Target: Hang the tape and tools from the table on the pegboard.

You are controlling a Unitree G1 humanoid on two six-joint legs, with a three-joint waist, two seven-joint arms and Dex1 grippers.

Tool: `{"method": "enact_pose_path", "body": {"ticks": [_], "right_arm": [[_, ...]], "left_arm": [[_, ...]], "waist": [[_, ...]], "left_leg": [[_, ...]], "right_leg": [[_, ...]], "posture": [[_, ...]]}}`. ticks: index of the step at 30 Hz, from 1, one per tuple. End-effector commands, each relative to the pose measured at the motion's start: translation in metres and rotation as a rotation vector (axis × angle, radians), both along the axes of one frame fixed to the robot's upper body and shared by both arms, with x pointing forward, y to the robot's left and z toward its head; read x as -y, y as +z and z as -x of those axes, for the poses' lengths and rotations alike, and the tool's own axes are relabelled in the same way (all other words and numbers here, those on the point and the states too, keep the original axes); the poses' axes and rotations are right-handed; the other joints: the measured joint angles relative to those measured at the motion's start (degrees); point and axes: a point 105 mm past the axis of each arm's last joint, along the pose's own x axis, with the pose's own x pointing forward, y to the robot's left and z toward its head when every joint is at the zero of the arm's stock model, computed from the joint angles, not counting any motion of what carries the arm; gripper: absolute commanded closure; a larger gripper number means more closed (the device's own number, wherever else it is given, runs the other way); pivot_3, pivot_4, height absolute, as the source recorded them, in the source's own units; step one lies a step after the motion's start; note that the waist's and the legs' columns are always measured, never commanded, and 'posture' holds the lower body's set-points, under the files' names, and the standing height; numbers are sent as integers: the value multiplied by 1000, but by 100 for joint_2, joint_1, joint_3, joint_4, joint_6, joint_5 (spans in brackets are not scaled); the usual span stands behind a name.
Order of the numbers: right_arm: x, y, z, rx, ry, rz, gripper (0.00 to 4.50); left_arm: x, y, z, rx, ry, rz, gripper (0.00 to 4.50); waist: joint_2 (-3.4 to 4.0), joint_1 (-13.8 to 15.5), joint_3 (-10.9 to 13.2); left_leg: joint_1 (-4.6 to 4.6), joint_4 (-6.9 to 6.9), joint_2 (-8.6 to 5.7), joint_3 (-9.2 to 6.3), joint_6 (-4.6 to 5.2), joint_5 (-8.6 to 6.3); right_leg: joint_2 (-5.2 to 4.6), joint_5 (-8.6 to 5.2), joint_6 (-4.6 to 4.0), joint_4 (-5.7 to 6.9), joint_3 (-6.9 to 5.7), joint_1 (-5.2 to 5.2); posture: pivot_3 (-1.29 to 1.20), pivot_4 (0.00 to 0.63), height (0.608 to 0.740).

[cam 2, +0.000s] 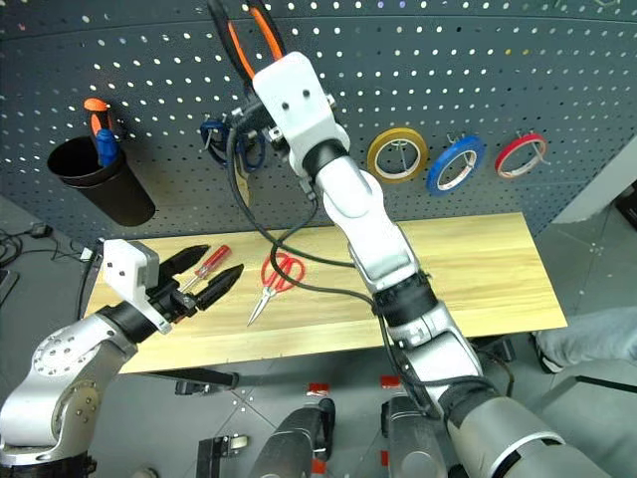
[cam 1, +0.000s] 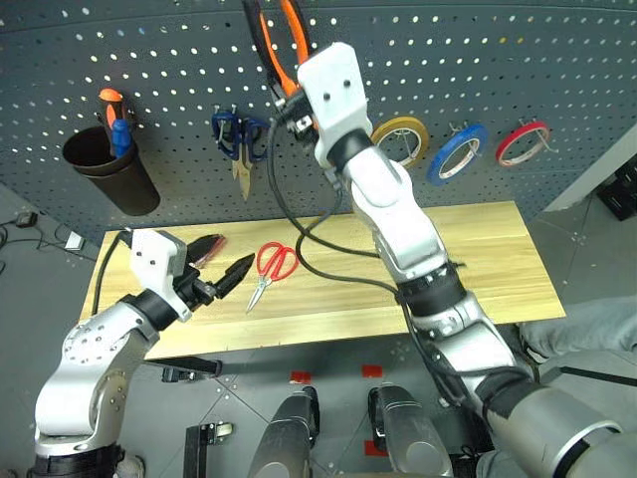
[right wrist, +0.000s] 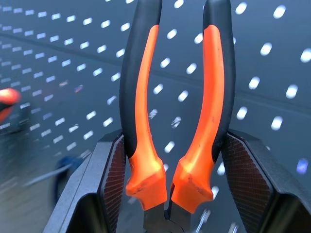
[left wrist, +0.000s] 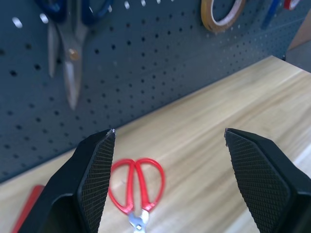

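The pliers' handles [right wrist: 204, 104] point up beside the empty hook [right wrist: 203, 220]. My right gripper should keep going toward the hook and let go once the handles rest on it.
My right gripper [right wrist: 170, 180] is shut on the orange-and-black-handled pliers [cam 1: 280, 48]. It holds them high against the dark grey pegboard [cam 1: 149, 60], handles pointing up. My left gripper [cam 2: 204, 274] is open and empty, hovering over the left end of the wooden table [cam 1: 478, 259]. The red-handled scissors [cam 1: 274, 265] lie flat on the table just right of it. The red-handled screwdriver [cam 2: 211, 261] lies behind its fingertips, partly covered. The blue tape [cam 1: 438, 169] hangs on a pegboard hook at the right.
Blue-handled scissors [cam 1: 239, 139] hang on the board just left of the raised pliers. A yellow tape ring [cam 1: 403, 119] and a red one [cam 1: 526, 125] flank the blue tape. A black cup [cam 1: 111, 179] holding orange-and-blue-handled tools hangs far left.
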Motion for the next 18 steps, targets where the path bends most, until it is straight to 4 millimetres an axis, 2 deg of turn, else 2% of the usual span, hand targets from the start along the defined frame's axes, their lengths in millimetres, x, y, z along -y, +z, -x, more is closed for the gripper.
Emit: {"method": "enact_pose_path", "body": {"ticks": [1, 4, 8, 13, 15, 18], "right_arm": [[2, 27, 0, 126, -14, -58, 1858], [6, 31, -12, 148, -53, -56, 1858], [12, 21, -23, 160, -102, -39, 1859], [16, -1, -34, 89, -126, -42, 1859], [17, -14, -36, 53, -124, -46, 1859], [15, -21, -33, 31, -117, -53, 1859]], "left_arm": [[3, 13, 0, 44, -11, -6, 717], [10, 14, -5, 49, -34, -15, 717], [15, 16, -11, 58, -54, -21, 717], [20, 15, -12, 54, -75, -21, 717], [20, 14, -12, 51, -75, -19, 717], [19, 10, -11, 40, -73, -16, 717]], "waist": [[0, 2, 0], [0, 33, 0], [0, 35, 0], [0, 30, 1], [0, 36, 1], [0, 39, 1]], "left_leg": [[0, -1, 1, 1, 0, 0], [-1, -3, 6, 4, -1, 1], [-2, -4, 20, 13, -2, 1], [-2, -3, 56, 28, -8, 4], [-2, -3, 62, 28, -14, 7], [-2, -1, 67, 27, -17, 9]], "right_leg": [[1, 0, 0, -2, 0, 0], [6, 0, -1, -9, 1, -1], [18, 0, -1, -13, 3, 0], [49, 3, -7, -11, 10, -4], [55, 8, -16, -10, 11, -6], [60, 14, -26, -9, 12, -5]], "posture": [[-72, 253, 740], [-69, 255, 740], [-59, 264, 740], [-68, 275, 740], [-71, 277, 740], [-79, 280, 740]]}}
